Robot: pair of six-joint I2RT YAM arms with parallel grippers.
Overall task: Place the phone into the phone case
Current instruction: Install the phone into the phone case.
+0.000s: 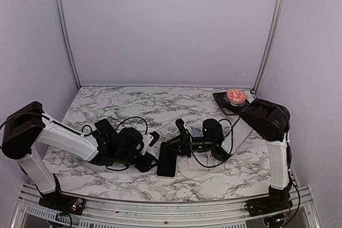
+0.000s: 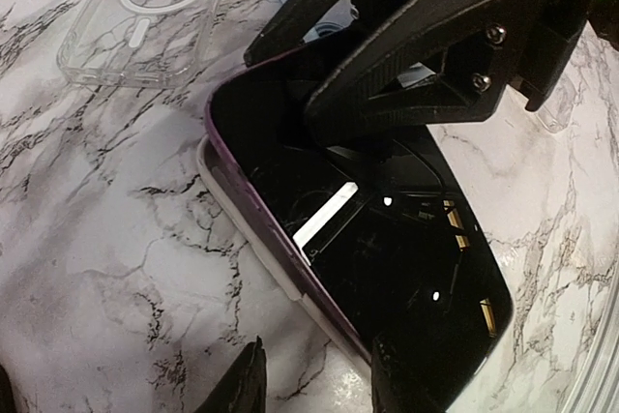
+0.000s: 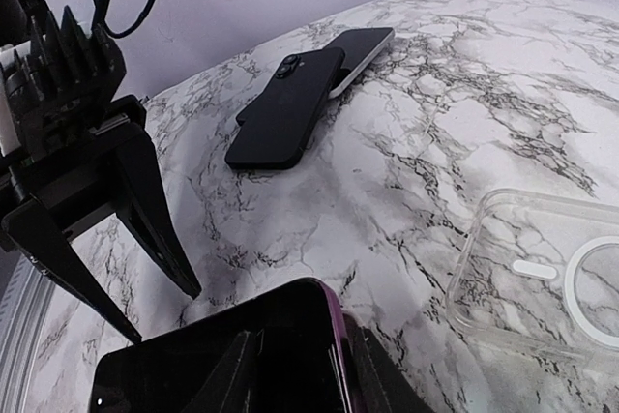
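Note:
The phone's purple rim point(image 2: 263, 203) sticks up above the pale phone case, so next my right gripper moves away from the phone's far end and straddles the phone's width point(image 1: 166, 163) from above.
The phone point(image 1: 166, 161) has a black screen and a purple rim. It lies on the marble in front of both arms, resting at a slant in a pale phone case whose edge point(image 2: 247, 229) shows along its left side. My right gripper point(image 3: 300, 365) is shut on the phone's point(image 3: 242, 345) far end, with one finger on the screen and one outside the purple rim. It also shows in the left wrist view point(image 2: 406, 74). My left gripper point(image 2: 319, 384) is partly closed at the phone's point(image 2: 387, 268) near left edge, one finger over the table and one over the screen.
A clear case with a ring point(image 2: 135, 7) lies just beyond the phone and also shows in the right wrist view point(image 3: 551, 278). A black phone or case lies overlapping another phone point(image 3: 290, 103) at the left. A red and white object point(image 1: 235, 96) sits at the back right corner.

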